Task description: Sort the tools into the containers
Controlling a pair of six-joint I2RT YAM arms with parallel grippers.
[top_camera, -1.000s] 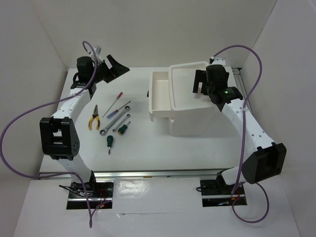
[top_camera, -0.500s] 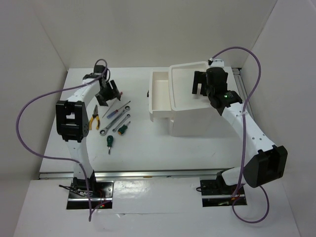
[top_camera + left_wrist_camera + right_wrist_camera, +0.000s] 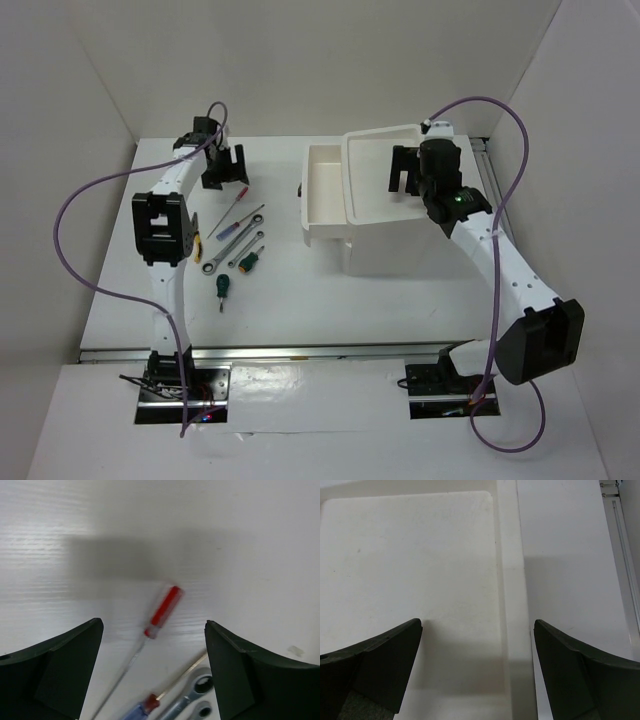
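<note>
I expect the small screwdriver to get swung around when I lift the red screwdriver away, because the small screwdriver lies next to the red screwdriver's long shaft.
The tools lie on the table left of centre: a thin red-handled screwdriver (image 3: 238,200), two silver ratchet wrenches (image 3: 232,250), two green-handled screwdrivers (image 3: 247,262) and yellow-handled pliers (image 3: 197,240), partly hidden by my left arm. My left gripper (image 3: 225,175) is open and empty, above the red screwdriver's handle (image 3: 163,610); a wrench head (image 3: 202,685) shows between its fingers. The white cabinet (image 3: 390,250) has one drawer (image 3: 322,150) pulled out to the left. My right gripper (image 3: 408,175) is open and empty over the top tray (image 3: 380,132), near its right rim (image 3: 507,580).
A small screwdriver with a blue-and-red handle (image 3: 140,707) lies beside the upper wrench. White walls close the table at the back and both sides. A metal rail (image 3: 620,555) runs along the table to the right of the cabinet.
My left gripper has swung in from the back left, down over the tools, and now sits above the red screwdriver's handle. The right gripper has barely moved. The tools lie as before.
</note>
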